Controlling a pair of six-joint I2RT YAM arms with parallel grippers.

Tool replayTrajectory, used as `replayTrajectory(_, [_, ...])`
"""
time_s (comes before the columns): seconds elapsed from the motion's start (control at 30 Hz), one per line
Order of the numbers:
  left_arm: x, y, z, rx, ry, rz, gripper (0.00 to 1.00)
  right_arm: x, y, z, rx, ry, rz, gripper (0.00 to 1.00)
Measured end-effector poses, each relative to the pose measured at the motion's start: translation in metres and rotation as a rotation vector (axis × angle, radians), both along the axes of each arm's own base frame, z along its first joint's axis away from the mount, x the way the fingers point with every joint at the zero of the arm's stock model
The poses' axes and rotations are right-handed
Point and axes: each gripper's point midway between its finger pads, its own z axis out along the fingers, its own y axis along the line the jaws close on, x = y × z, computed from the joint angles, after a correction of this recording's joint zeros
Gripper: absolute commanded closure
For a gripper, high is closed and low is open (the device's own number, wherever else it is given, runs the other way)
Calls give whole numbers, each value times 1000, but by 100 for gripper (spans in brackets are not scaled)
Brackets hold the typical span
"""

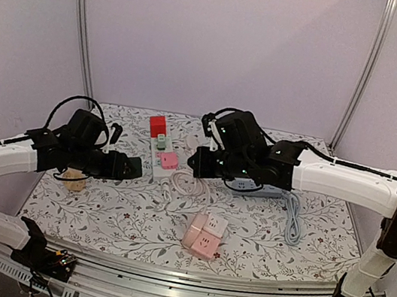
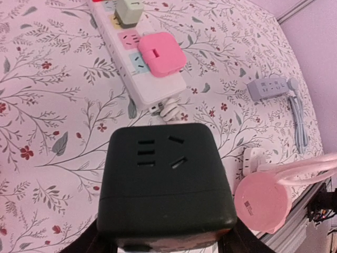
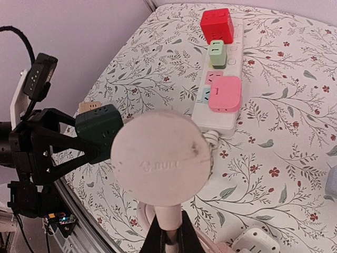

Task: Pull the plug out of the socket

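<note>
The green socket is clear of the pink plug, so my left gripper keeps going to the free mat (image 1: 94, 193) beside the tan cube and lets go of it there.
The socket, a dark green cube (image 2: 163, 179), sits between the fingers of my left gripper (image 2: 163, 243), which is shut on its two sides; its slotted face points toward the wrist camera. The plug, a round pale pink disc (image 3: 160, 158), hangs off the table with my right gripper (image 3: 171, 234) shut on its neck just behind the disc. Plug and socket are apart: in the right wrist view the green cube (image 3: 100, 129) is a little to the left of the disc. From above, both grippers (image 1: 128, 167) (image 1: 195, 162) face each other over the mat's middle.
A white power strip (image 1: 158, 163) lies at the back, carrying a red cube (image 1: 158, 125), a green adapter (image 1: 160, 142) and a pink adapter (image 1: 168, 160). Pink cube sockets (image 1: 204, 235) rest near the front. A grey strip (image 2: 268, 88) with its cable (image 1: 292, 224) lies at the right.
</note>
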Motion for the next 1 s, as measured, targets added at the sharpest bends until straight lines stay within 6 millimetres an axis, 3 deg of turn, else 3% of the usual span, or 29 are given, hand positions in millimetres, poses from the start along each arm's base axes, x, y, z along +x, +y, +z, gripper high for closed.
replayTrajectory(0.13, [-3,17,-14,91,29,43,95,9,-18,15,-9,-21,-53,100])
replayTrajectory(0.3, [-3,29,-3,99,-9,97,92,6,-25,25,-10,-33,-65,100])
replayTrajectory(0.4, [-3,48,-2,99,-15,176,91,5,-27,26,-10,-32,-76,100])
replayTrajectory(0.53, [-6,94,-33,111,81,344,91,6,-29,24,-11,-27,-86,100])
replayTrajectory(0.63, [-17,114,-60,126,169,417,91,5,-31,23,-13,-26,-88,100])
replayTrajectory(0.7, [-24,121,-72,124,215,445,90,4,-33,24,-13,-27,-89,100])
replayTrajectory(1.0, [-28,132,-87,65,281,496,82,3,-36,23,-15,-28,-95,100])
